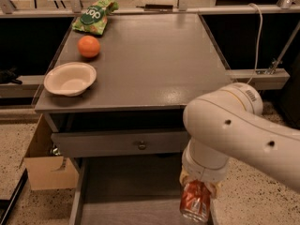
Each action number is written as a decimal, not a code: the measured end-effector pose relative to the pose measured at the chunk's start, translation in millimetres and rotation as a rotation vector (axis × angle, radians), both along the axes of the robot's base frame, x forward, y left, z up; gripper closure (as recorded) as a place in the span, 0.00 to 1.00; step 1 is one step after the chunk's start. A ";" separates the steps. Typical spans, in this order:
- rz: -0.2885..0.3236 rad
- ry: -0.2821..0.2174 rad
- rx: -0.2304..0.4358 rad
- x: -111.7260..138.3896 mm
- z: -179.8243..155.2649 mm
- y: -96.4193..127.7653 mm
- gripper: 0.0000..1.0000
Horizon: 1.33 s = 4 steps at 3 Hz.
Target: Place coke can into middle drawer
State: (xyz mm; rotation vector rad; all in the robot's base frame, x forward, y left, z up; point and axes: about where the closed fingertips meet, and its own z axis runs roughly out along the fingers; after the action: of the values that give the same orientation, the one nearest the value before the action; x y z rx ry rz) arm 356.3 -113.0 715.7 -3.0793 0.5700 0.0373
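The coke can is hanging close to the middle drawer's side (pixel 213 211). Next, my gripper moves the can inward over the drawer's grey bottom (pixel 162 209) before it lets the can go.
The coke can (pixel 195 203), red-orange with a shiny silver end, hangs end-down in my gripper (pixel 197 189), just under the big white arm (pixel 234 135). The gripper is shut on the can. The can is over the right front part of the open middle drawer (pixel 126 191), close to its right wall. The drawer's flat grey floor shows to the left of the can. I cannot tell whether the can touches the floor.
The closed grey drawer front with a round knob (pixel 139 145) sits above the open drawer. On the cabinet top (pixel 154 60) are an orange fruit (pixel 88 46), a white bowl (pixel 70 78) and a green snack bag (pixel 93 15). A cardboard box (pixel 44 165) stands on the floor at left.
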 end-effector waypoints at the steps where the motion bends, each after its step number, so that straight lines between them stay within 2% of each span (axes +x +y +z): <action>1: -0.012 0.007 -0.003 -47.8 -24.6 -21.9 1.00; 2: -0.042 0.036 -0.006 -115.5 -57.1 -50.8 1.00; 3: -0.041 0.034 -0.005 -113.6 -56.0 -49.5 1.00; 4: 0.026 0.044 -0.021 -83.6 -48.8 -14.2 1.00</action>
State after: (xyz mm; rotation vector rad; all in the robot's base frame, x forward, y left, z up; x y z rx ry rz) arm 272.7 -127.2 666.9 -3.1131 0.5358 0.1009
